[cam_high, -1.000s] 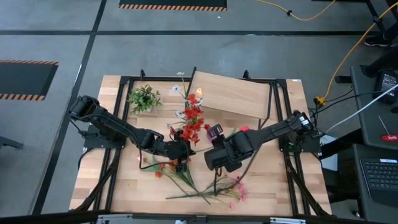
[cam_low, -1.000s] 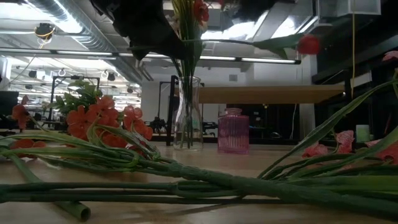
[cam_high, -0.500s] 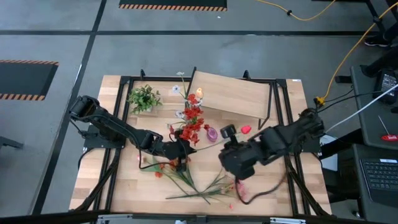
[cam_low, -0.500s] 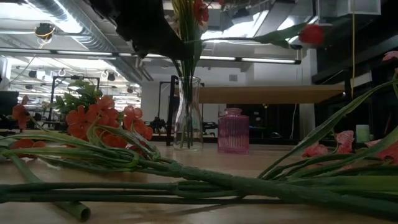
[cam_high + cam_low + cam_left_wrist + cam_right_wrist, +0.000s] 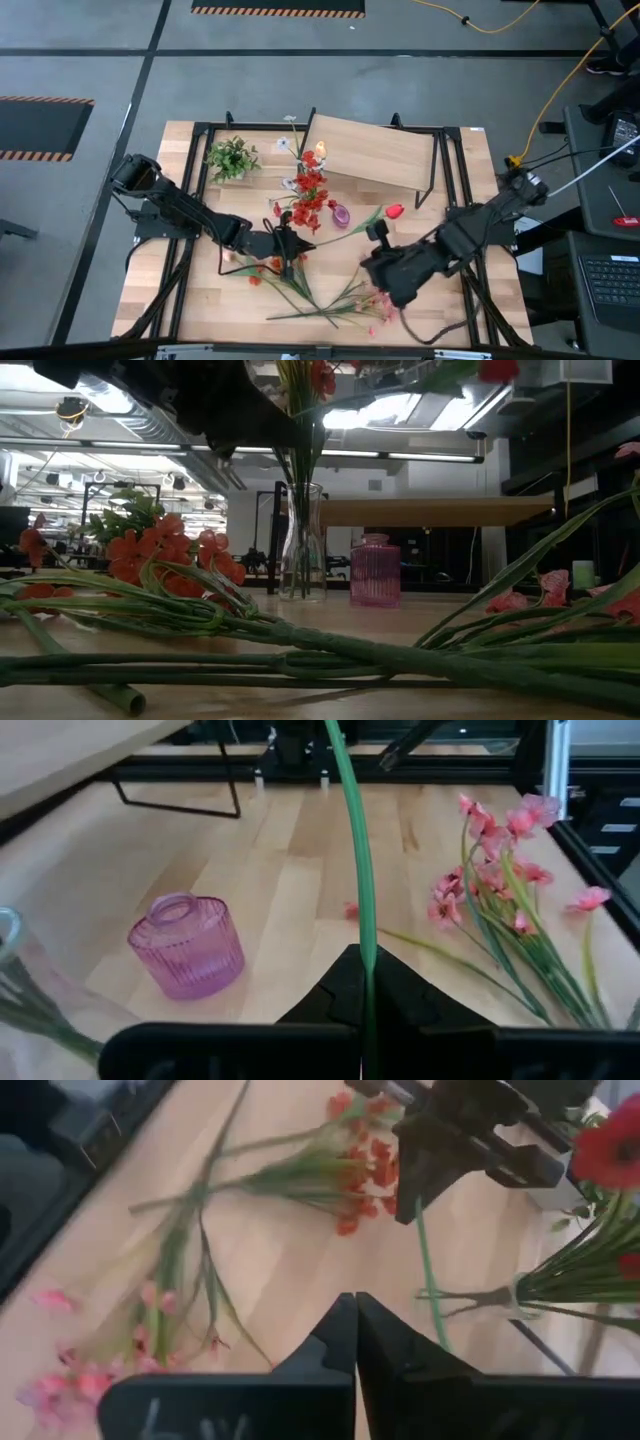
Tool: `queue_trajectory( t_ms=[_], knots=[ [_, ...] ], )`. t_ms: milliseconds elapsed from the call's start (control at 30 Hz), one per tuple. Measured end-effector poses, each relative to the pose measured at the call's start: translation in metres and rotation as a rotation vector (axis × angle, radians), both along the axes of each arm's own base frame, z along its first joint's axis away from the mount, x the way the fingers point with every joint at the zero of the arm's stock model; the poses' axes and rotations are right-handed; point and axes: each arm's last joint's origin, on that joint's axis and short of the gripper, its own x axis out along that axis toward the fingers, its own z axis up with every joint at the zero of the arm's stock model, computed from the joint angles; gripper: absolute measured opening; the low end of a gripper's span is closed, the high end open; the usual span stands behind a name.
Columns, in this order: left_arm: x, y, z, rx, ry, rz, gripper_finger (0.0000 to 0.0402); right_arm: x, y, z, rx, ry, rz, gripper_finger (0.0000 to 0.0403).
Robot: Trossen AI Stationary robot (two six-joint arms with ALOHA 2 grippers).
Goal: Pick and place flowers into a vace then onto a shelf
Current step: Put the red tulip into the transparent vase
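Next, I take the lifted stem [image 5: 321, 243] below its leaves [image 5: 356, 232] with my right gripper before its cut end goes into the glass vase, because my left gripper is pinching it near that end.
A stem with one red bloom [image 5: 393, 211] and a thin green stalk [image 5: 358, 870] is in my left gripper [image 5: 292, 243], which is shut on it near the table's middle. My right gripper [image 5: 376, 231] is shut and holds nothing, right of the small pink vase [image 5: 342, 214]. A clear glass vase [image 5: 303, 540] stands upright with several red and white stems in it. Loose orange [image 5: 265, 268] and pink flowers [image 5: 375, 305] lie flat on the table. The shelf [image 5: 375, 152] stands at the far side. My left gripper pinches the stalk near its cut end [image 5: 366, 960] between its two fingers. The stalk runs on past the fingertips, along the fingers' line. The stem is lifted clear and points toward the table's right, its red bloom [image 5: 497, 368] high above the tabletop.
A green leafy tuft [image 5: 232, 158] sits at the far left. The pink vase [image 5: 187, 945] stands between both grippers. Black frame bars [image 5: 195, 200] run along the table's edges. Bare wood shows right of the shelf legs [image 5: 430, 185].
My right gripper has drawn back from beside the pink vase toward the table's near right corner. The stem in my left gripper has swung, its red bloom end rising while the cut end stayed in the fingers.
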Motion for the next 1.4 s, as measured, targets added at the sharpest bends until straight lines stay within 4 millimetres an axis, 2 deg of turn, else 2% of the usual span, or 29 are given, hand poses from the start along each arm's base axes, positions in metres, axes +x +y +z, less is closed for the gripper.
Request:
queue_trajectory(
  t_ms=[133, 333, 467, 667, 867, 1000, 1167, 1300, 1400],
  knots=[
    [0.001, -0.001, 0.004, 0.008, -0.048, 0.014, 0.0002, -0.02, -0.003, -0.009, 0.097, -0.141, 0.035, 0.0002],
    [0.004, -0.001, 0.015, 0.027, -0.147, 0.008, 0.0002, -0.037, -0.011, -0.044, 0.164, -0.244, 0.064, 0.0002],
    [0.007, 0.001, 0.022, 0.042, -0.213, 0.014, 0.0002, -0.042, -0.014, -0.072, 0.183, -0.302, 0.078, 0.0002],
    [0.008, 0.001, 0.035, 0.118, -0.329, 0.029, 0.0002, -0.043, -0.026, -0.108, 0.22, -0.508, 0.102, 0.0002],
    [0.008, 0.001, 0.038, 0.128, -0.352, 0.027, 0.0002, -0.043, -0.042, -0.115, 0.275, -0.793, 0.087, 0.0002],
    [0.008, 0.0, 0.038, 0.136, -0.357, 0.001, 0.0002, -0.042, -0.057, -0.112, 0.312, -0.937, 0.033, 0.0002],
    [0.008, -0.001, 0.038, 0.185, -0.357, -0.065, 0.0002, -0.037, -0.071, -0.109, 0.375, -0.99, -0.027, 0.0003],
    [0.008, -0.002, 0.038, 0.211, -0.354, -0.075, 0.0002, -0.033, -0.077, -0.109, 0.423, -0.977, 0.074, 0.0005],
    [0.008, -0.002, 0.038, 0.25, -0.352, -0.099, 0.0002, -0.032, -0.08, -0.108, 0.432, -0.989, 0.092, 0.0022]
  ],
)
